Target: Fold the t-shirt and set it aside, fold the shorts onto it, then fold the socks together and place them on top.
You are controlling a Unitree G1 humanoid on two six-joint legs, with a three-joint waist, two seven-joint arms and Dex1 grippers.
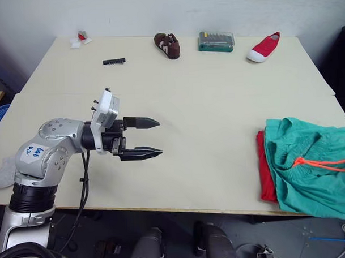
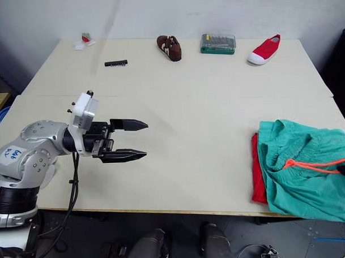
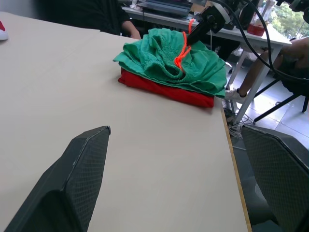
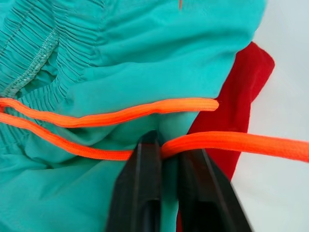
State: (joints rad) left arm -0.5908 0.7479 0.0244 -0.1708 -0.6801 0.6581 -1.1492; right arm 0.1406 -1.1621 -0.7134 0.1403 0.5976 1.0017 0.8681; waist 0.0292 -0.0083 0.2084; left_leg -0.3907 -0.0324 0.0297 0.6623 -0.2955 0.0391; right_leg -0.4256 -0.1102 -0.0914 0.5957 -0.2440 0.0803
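My left gripper will pick up the light grey sock (image 1: 4, 172), and the sock will end up on top of the green shorts, because the other clothes are already stacked there.
The teal-green shorts (image 1: 310, 169) lie bunched on the folded red t-shirt (image 1: 265, 171) at the table's right front edge. My right gripper (image 4: 169, 145) is shut on the shorts' orange drawstring (image 4: 120, 115), and it also shows above the pile as my right gripper (image 3: 203, 26). The left gripper (image 1: 160, 138) hovers open and empty over bare table at the left, pointing toward the pile. A light grey sock (image 1: 0, 172) lies at the far left edge, partly hidden behind the left arm.
Along the table's far edge lie a brown shoe (image 1: 167, 45), a green bit case (image 1: 216, 41), a red canvas shoe (image 1: 264, 47), a black bit strip (image 1: 114, 61) and a small red-white item (image 1: 81, 37). The pile overhangs the table front edge (image 1: 220, 209).
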